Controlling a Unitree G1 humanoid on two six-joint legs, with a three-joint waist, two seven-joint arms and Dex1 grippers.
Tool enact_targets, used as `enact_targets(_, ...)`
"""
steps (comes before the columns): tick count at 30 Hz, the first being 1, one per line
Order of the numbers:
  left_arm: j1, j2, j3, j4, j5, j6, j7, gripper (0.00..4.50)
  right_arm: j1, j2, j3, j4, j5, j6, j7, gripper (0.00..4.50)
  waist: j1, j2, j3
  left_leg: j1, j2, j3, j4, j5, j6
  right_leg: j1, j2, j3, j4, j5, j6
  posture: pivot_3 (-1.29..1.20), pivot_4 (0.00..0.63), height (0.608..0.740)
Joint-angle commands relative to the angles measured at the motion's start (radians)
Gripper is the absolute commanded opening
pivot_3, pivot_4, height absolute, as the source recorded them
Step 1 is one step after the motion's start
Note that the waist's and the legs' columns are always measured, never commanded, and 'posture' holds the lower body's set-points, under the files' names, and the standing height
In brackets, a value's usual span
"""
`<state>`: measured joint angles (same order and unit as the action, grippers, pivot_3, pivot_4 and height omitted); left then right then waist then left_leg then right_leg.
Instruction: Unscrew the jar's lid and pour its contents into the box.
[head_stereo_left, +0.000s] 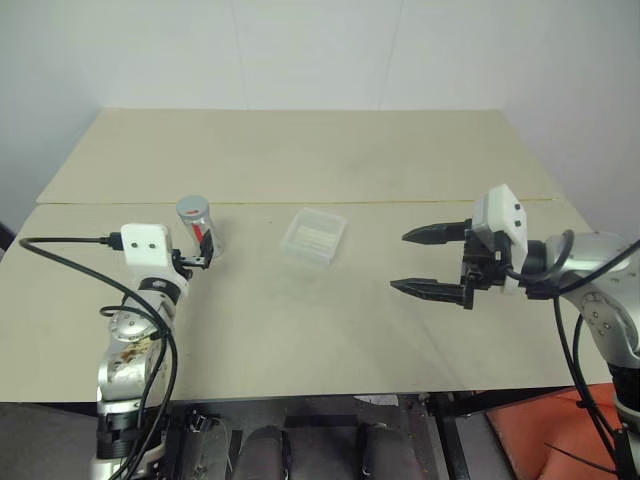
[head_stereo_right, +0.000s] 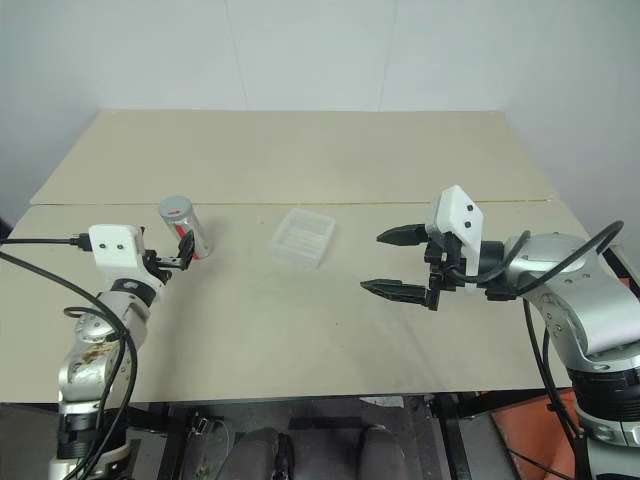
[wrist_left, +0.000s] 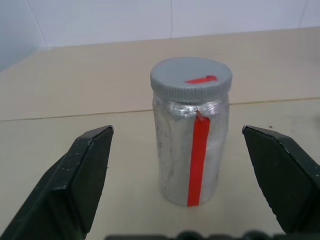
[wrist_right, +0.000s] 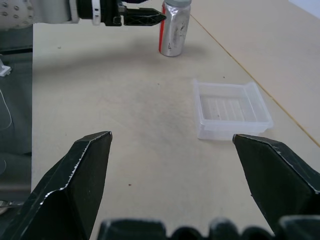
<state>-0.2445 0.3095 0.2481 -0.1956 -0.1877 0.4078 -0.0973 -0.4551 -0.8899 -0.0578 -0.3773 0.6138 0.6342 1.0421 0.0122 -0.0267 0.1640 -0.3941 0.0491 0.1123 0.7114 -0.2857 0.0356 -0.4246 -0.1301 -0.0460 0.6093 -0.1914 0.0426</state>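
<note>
The left gripper's open fingers face the jar's body (head_stereo_right: 195, 229) below its grey lid (head_stereo_right: 175, 207), so the robot should keep moving them forward until they can close around that body.
The jar (wrist_left: 192, 150) stands upright on the table at the left, silvery-clear with a red vertical stripe. Its grey lid (wrist_left: 191, 80), marked with a small red line, is screwed on. I cannot make out the contents through the wall. My left gripper (head_stereo_left: 203, 252) is level and open, with the jar just ahead of its fingertips and neither touching it. The box (head_stereo_left: 314, 237), shallow clear plastic, lies near the table's middle, to the right of the jar. My right gripper (head_stereo_left: 399, 261) hovers open to the right of the box, pointing toward it, with nothing held.
The tan table (head_stereo_left: 300, 330) has a seam (head_stereo_left: 420, 202) running across behind the jar and box. A black cable (head_stereo_left: 60, 255) loops from my left wrist. An orange object (head_stereo_left: 560, 430) sits below the table's right front corner.
</note>
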Motion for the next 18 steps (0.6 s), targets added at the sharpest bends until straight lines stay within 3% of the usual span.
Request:
enact_targets(1,-0.053,-0.016,-0.016,0.037,0.036,-0.051,0.034,4.50,-0.012,-0.003,-0.042,-0.034,0.020,-0.019,0.003,4.47,0.000,0.000,0.000,0.000,0.000,0.000,0.000,0.000,0.000,0.000,0.000,0.000,0.000,0.000,0.000,0.00,0.150,0.740)
enact_targets(18,-0.262,-0.059,-0.048,0.369,0.122,-0.187,0.130,4.50,-0.015,-0.001,-0.041,-0.034,0.037,-0.015,0.017,4.47,0.000,0.000,0.000,-0.001,0.000,0.000,0.000,0.000,0.000,0.000,0.000,-0.001,0.000,0.000,0.000,0.00,0.150,0.740)
